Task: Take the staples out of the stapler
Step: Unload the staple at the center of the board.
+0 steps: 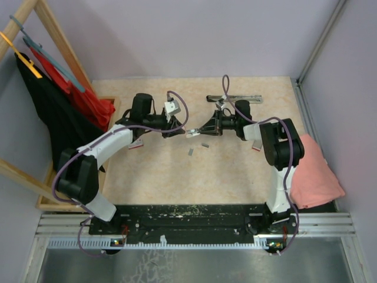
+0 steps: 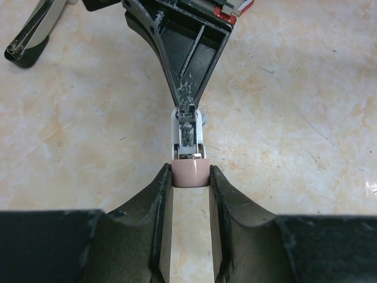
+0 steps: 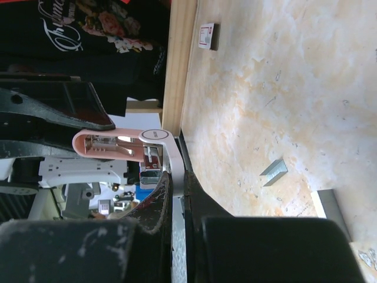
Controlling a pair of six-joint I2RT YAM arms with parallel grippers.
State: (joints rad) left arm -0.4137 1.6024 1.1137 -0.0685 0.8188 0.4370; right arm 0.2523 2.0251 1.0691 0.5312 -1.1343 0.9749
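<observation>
My left gripper is holding the pink end, away from the stapler's round hinge. It should open and grip the round hinge before my right gripper opens.
A small pink-and-white stapler hangs opened above the table between my two grippers. My left gripper is shut on its pink end. My right gripper is shut on its white arm; the pink part sticks out to the left, its metal channel showing. Two short grey staple strips lie on the table just below the stapler. In the right wrist view one strip lies right of my fingers and another lower right.
A long black-and-silver stapler lies at the back right; it also shows in the left wrist view. A small red-and-white box lies by the left arm. A wooden rack with clothes stands left. A pink cloth lies right.
</observation>
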